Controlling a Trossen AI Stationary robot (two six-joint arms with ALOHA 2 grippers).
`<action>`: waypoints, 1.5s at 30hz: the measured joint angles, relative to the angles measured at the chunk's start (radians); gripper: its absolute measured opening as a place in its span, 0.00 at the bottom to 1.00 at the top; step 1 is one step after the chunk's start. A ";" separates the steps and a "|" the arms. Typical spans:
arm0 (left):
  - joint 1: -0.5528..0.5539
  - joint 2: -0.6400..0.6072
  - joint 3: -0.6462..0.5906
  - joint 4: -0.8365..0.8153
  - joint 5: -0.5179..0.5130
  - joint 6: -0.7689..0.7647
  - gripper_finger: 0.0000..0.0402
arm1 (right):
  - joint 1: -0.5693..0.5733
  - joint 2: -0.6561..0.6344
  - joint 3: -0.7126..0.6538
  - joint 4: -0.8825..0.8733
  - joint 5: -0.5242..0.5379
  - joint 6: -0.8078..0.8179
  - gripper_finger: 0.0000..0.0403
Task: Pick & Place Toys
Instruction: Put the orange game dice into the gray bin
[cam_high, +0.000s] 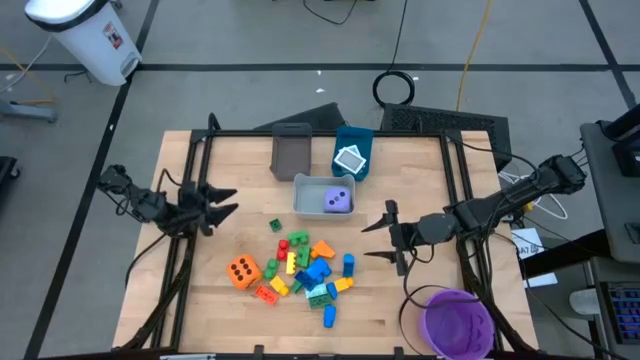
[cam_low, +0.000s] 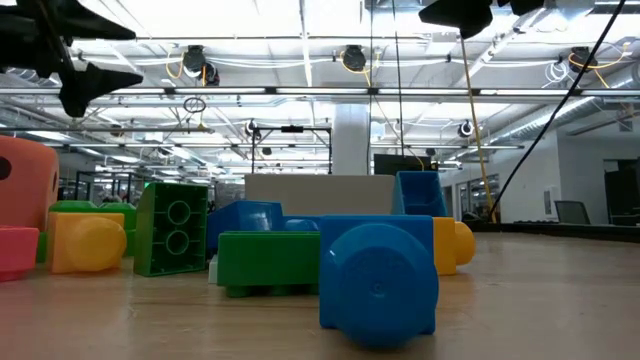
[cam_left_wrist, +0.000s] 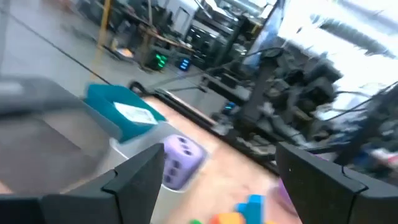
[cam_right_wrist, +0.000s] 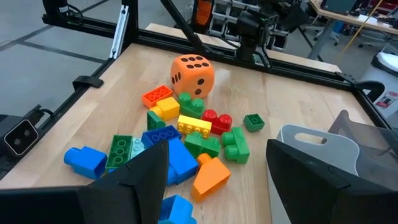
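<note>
The orange die sits at the edge of the pile with its top clear (cam_right_wrist: 194, 61), so the left gripper goes on descending until its open fingers straddle the die (cam_high: 243, 271).
A pile of small red, yellow, green, blue and orange bricks (cam_high: 305, 270) lies on the wooden table's middle, with an orange dotted die (cam_high: 242, 271) at its left. It shows in the right wrist view (cam_right_wrist: 186, 140) too. A purple die (cam_high: 338, 201) sits in the light grey bin (cam_high: 303, 186). A white-teal tile (cam_high: 350, 158) lies in the blue bin (cam_high: 356, 134). My left gripper (cam_high: 228, 201) is open and empty, left of the pile. My right gripper (cam_high: 378, 240) is open and empty, right of the pile.
A dark grey bin (cam_high: 291, 152) stands at the back, left of the blue bin. A round purple bowl (cam_high: 458, 322) stands at the near right corner. A black frame (cam_high: 330, 133) borders the table's far edge.
</note>
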 joint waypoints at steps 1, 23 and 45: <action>0.000 0.000 0.000 -0.001 0.007 -0.029 0.77 | 0.000 0.000 0.000 0.000 0.000 0.000 0.60; 0.000 0.194 0.016 -0.461 0.676 -0.873 0.77 | 0.000 0.000 0.000 0.001 0.000 0.001 0.60; 0.001 0.771 0.024 -0.120 0.948 -0.838 0.76 | 0.000 0.000 0.000 0.002 0.000 0.002 0.60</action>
